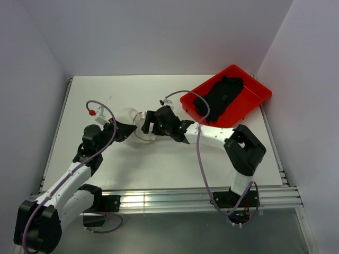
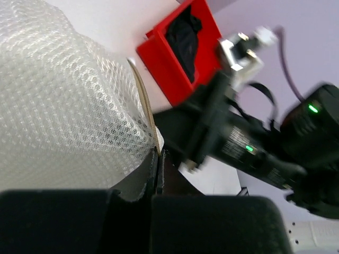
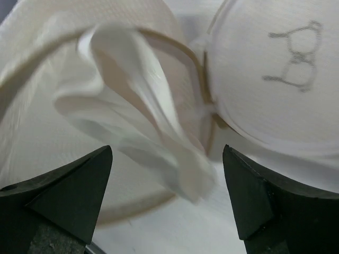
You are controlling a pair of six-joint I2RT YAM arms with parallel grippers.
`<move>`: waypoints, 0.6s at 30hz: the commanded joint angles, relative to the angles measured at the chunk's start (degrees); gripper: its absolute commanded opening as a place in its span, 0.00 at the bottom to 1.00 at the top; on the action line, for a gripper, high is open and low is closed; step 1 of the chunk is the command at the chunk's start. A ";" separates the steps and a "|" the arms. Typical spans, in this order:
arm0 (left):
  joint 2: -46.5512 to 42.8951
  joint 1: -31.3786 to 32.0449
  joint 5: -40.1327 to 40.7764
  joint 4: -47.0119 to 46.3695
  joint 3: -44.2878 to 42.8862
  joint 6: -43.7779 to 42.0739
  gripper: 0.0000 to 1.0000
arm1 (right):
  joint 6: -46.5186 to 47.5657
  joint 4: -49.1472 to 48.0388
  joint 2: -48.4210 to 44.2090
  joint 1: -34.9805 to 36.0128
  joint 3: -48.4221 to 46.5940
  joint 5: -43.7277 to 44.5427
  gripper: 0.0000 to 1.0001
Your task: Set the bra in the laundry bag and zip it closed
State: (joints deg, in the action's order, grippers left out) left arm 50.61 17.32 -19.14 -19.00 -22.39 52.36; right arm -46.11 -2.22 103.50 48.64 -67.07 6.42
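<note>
I expect the round lid (image 3: 275, 71) to swing on the laundry bag's rim as a stiff, flat disc when I pull it, because a piped edge (image 3: 244, 136) goes all the way around it.
The laundry bag (image 1: 133, 117), white translucent mesh, lies between my two grippers at mid-table. My left gripper (image 1: 125, 130) is shut on its rim; the left wrist view shows the jaws (image 2: 158, 170) pinched together on the zip edge, with the mesh wall (image 2: 63, 106) filling the left. My right gripper (image 1: 147, 126) is open right at the bag; in the right wrist view its fingertips (image 3: 167, 182) straddle a loose white garment dropping into the bag (image 3: 159, 121). The round lid with the dark mark (image 3: 288, 58) hangs open to the right. The black bra (image 1: 220, 95) lies in the red tray (image 1: 254, 100).
The red tray stands at the far right corner of the white table (image 1: 106, 95), and also shows in the left wrist view (image 2: 159, 61) behind my right arm (image 2: 238, 143). Walls enclose the table on three sides.
</note>
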 commanded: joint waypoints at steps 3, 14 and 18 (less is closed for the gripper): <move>2.30 -3.61 -3.36 -0.94 0.24 1.95 0.00 | 9.27 5.38 -12.87 -1.70 5.01 -0.18 0.93; 2.47 -4.14 -5.03 -2.97 1.74 1.34 0.00 | 9.46 8.11 -7.45 -9.88 10.82 11.42 0.56; 2.91 -4.14 -5.47 -3.14 1.74 1.17 0.00 | 7.97 5.83 -3.05 -11.11 9.77 11.00 0.61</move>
State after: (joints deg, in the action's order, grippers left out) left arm 53.28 13.41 -22.79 -19.05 -20.82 53.74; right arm -37.76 4.45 99.33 38.20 -55.51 14.41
